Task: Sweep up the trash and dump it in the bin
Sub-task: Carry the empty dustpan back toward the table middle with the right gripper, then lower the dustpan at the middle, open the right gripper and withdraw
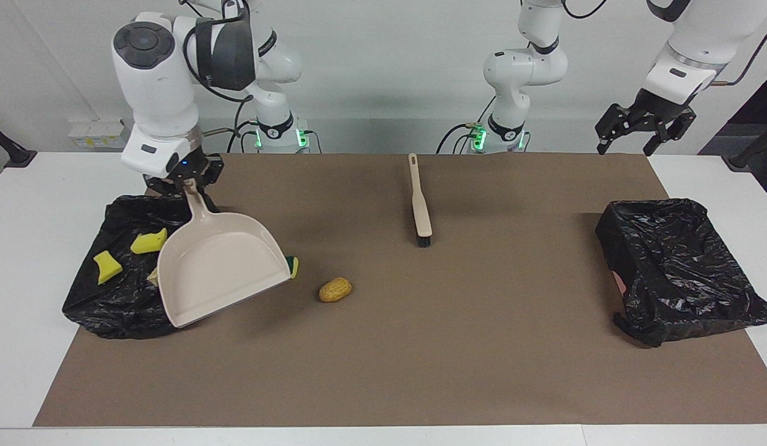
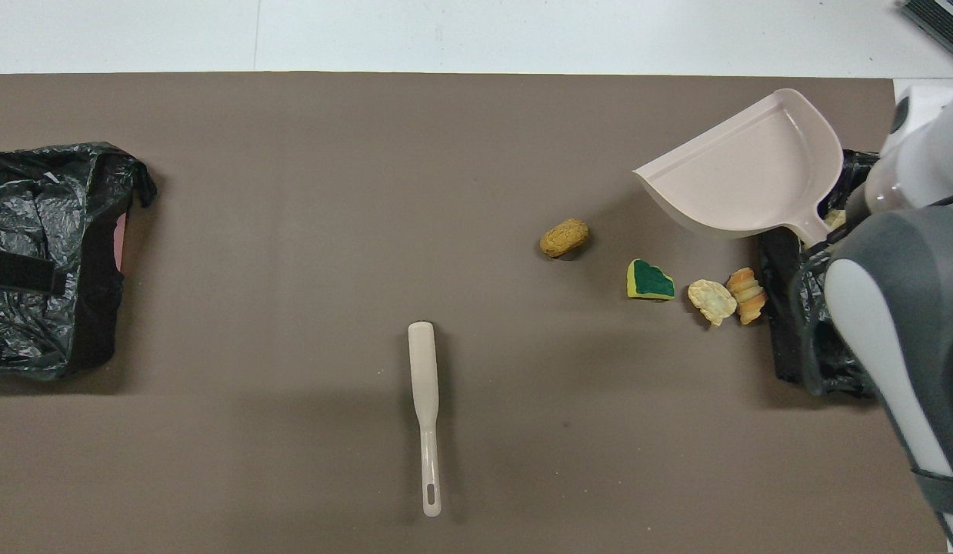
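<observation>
The beige dustpan (image 2: pixel 748 168) is empty and the mat (image 2: pixel 466 195) past the golden-brown lump is clear, so my right gripper should keep going there and let go of the dustpan so it lies flat.
My right gripper (image 1: pixel 186 184) is shut on the handle of the beige dustpan (image 1: pixel 222 269) (image 2: pixel 753 181), held level in the air beside the black-lined bin (image 1: pixel 111 322) (image 2: pixel 788 346) at the right arm's end. Two yellow sponge pieces (image 1: pixel 149 241) lie in that bin. On the mat next to the bin lie a croissant (image 2: pixel 745 295), a pale bread lump (image 2: pixel 711 300), a green-and-yellow sponge (image 2: pixel 649 281) and a golden-brown lump (image 2: pixel 564 237) (image 1: pixel 335 289). The beige brush (image 1: pixel 420 201) (image 2: pixel 424 415) lies mid-mat. My left gripper (image 1: pixel 643 127) hangs open, high over the left arm's end.
A second black-lined bin (image 1: pixel 680 266) (image 2: pixel 45 254) stands at the left arm's end of the brown mat (image 1: pixel 482 347). White tabletop borders the mat at both ends.
</observation>
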You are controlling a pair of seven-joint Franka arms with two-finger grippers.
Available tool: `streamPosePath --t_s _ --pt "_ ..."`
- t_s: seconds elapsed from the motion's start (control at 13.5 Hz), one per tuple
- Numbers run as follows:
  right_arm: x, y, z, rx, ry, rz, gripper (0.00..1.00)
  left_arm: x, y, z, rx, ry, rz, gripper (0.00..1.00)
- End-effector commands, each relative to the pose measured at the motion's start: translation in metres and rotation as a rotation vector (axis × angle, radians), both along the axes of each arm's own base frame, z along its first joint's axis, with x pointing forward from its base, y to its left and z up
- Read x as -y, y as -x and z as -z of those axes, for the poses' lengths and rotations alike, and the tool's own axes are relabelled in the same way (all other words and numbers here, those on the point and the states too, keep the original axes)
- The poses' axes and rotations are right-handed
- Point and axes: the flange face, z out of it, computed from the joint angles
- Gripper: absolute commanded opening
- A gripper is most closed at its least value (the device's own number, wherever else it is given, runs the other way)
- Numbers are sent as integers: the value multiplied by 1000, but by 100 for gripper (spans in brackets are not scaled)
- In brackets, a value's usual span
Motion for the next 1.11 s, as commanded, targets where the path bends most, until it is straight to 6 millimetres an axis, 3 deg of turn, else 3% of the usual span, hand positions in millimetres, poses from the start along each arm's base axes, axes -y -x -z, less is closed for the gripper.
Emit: streamPosePath --t_s 0.0,0.3,0.45,0.82,1.04 --pt "-59 -3 19 37 -101 197 0 6 2 -6 -8 -3 -15 100" --pt "-177 -8 71 60 -159 360 0 5 10 -9 18 12 -32 100" --pt "-220 -9 100 41 -167 412 0 6 10 -10 18 11 -27 100" --pt "-311 -29 169 70 -189 468 0 2 9 -12 24 11 -41 100" --pt "-340 -30 193 95 -202 454 0 6 9 -11 22 12 -39 100"
